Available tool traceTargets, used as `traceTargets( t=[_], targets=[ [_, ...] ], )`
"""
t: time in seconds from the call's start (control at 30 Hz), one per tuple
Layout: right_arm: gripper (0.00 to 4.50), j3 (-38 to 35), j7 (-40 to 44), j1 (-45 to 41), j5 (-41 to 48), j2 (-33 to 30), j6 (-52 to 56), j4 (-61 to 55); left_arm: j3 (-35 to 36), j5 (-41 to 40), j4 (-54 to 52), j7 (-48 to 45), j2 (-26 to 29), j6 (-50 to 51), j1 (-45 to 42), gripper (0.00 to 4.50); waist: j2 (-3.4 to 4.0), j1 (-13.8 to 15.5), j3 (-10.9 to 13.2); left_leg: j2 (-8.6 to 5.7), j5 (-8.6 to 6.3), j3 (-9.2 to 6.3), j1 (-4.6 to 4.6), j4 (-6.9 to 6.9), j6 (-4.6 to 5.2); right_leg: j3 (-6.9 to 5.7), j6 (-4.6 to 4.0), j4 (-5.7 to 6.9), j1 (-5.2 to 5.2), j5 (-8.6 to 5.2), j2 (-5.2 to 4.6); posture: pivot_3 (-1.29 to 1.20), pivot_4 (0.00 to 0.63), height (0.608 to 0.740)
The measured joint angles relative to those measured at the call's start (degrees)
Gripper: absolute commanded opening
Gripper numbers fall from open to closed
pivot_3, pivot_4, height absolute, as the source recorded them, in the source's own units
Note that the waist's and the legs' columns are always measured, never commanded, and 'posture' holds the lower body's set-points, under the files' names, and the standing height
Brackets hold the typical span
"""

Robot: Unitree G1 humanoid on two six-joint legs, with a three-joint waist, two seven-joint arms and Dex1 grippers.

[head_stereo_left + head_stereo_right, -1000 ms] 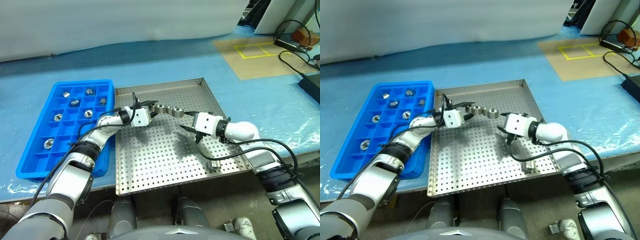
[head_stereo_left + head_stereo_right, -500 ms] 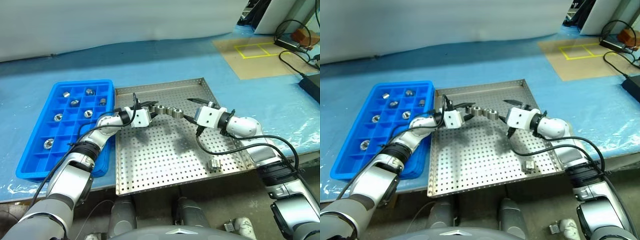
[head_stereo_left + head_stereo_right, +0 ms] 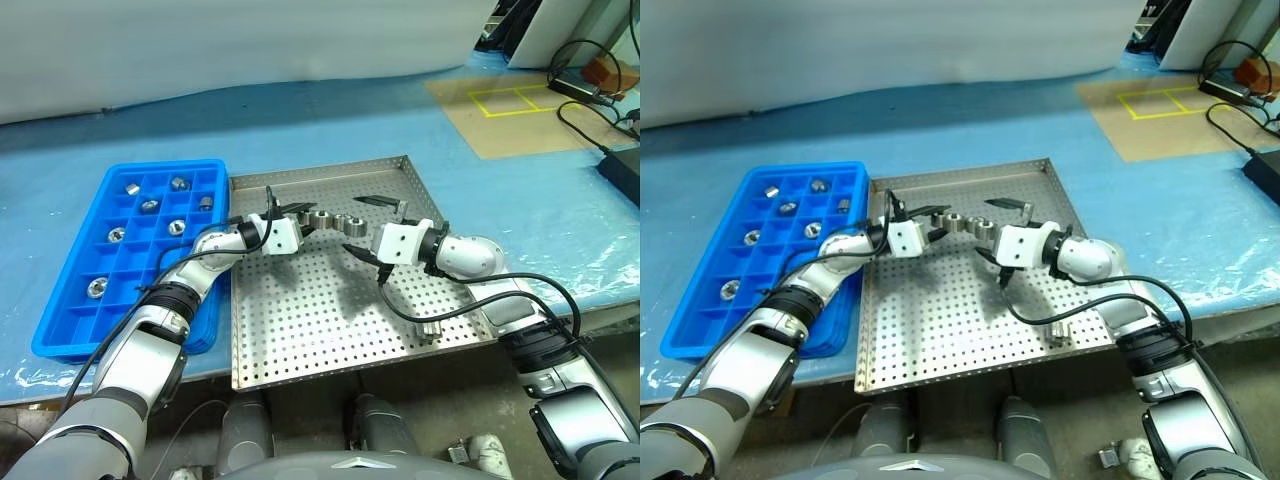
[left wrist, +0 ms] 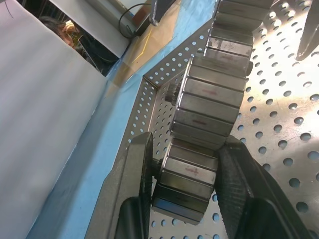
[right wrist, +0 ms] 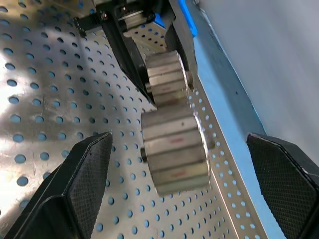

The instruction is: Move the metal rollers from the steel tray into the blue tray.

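I should use my right gripper to pull the end roller [image 3: 356, 227] off and put it to one side, because other rollers cling in a row [image 3: 338, 222] to the roller in my left gripper.
A row of metal rollers [image 3: 333, 219], joined end to end, is held in the air above the steel tray [image 3: 300, 330]. My left gripper [image 3: 292, 214] is shut on the roller at the row's left end, and its fingers [image 4: 142, 169] clamp that roller [image 4: 187, 174] from both sides. My right gripper [image 3: 366, 228] stands wide open at the row's right end, one finger [image 5: 82, 184] on each side of the last roller [image 5: 174, 152] without touching it. Another roller [image 3: 430, 330] lies near the steel tray's front right corner. The blue tray [image 3: 70, 300] to the left holds several rollers [image 3: 116, 235].
Both trays rest on a table covered with blue sheeting, and its front edge runs just below the steel tray. A brown board [image 3: 500, 115] with a yellow taped square lies at the back right. Black cables and a dark box [image 3: 622, 165] sit at the far right.
My right gripper has opened wide and moved left and up to the right end of the roller row. The left gripper has kept still with its grip.
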Motion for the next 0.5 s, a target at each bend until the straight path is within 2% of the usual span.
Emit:
traceTargets(
  t=[0.13, 0.23, 0.37, 0.4, 0.43, 0.5],
  targets=[
    [4.49, 0.4, 1.1, -1.2, 0.1, 0.7, -0.7, 0.1, 0.0, 0.0, 0.0, 0.0, 0.0, 0.0, 0.0, 1.38, 0.0, 0.0, 0.0, 0.0, 0.0, 0.0, 0.0, -0.01, 0.0, 0.0, 0.0, 0.01, 0.0, 0.0, 0.0, -0.18, 0.15, 0.74],
    [3.59, 0.5, 2.1, -1.2, 0.2, 0.6, -1.0, 0.4, 0.0, 0.0, 0.0, 0.0, 0.0, 0.0, 0.0, 1.38, 0.0, 0.0, 0.0, 0.0, 0.0, 0.0, 0.0, -0.01, 0.0, 0.0, 0.0, 0.0, 0.0, 0.0, 0.0, -0.17, 0.15, 0.74],
    [2.15, 0.5, 2.5, -1.2, 0.1, 0.5, -1.6, 0.6, 0.0, 0.0, -0.1, 0.0, 0.1, 0.0, 0.1, 1.38, 0.0, 0.0, 0.0, 0.0, 0.0, 0.0, 0.0, -0.01, 0.0, 0.0, 0.0, 0.0, 0.0, 0.0, 0.0, -0.17, 0.15, 0.74],
    [1.88, 0.5, 2.5, -1.2, 0.1, 0.5, -1.6, 0.6, 0.0, 0.0, -0.1, 0.0, 0.1, 0.0, 0.2, 1.38, 0.0, 0.0, 0.0, 0.0, 0.0, 0.0, 0.0, -0.01, 0.0, 0.0, 0.0, 0.0, 0.0, 0.0, 0.0, -0.17, 0.15, 0.74],
    [1.88, 0.5, 2.5, -1.2, 0.1, 0.5, -1.6, 0.6, 0.0, 0.0, -0.1, 0.0, 0.1, 0.0, 0.2, 1.38, 0.0, 0.0, 0.0, 0.0, 0.0, 0.0, 0.0, -0.01, 0.0, 0.0, 0.0, 0.0, 0.0, 0.0, 0.0, -0.17, 0.15, 0.74],
    [1.43, 0.5, 2.5, -1.2, 0.1, 0.5, -1.5, 0.6, 0.0, 0.0, -0.1, 0.0, 0.1, 0.0, 0.2, 1.38, 0.0, 0.0, 0.0, 0.0, 0.0, 0.0, 0.0, -0.01, 0.0, 0.0, 0.0, 0.0, 0.0, 0.0, 0.0, -0.17, 0.15, 0.74]
  ],
)
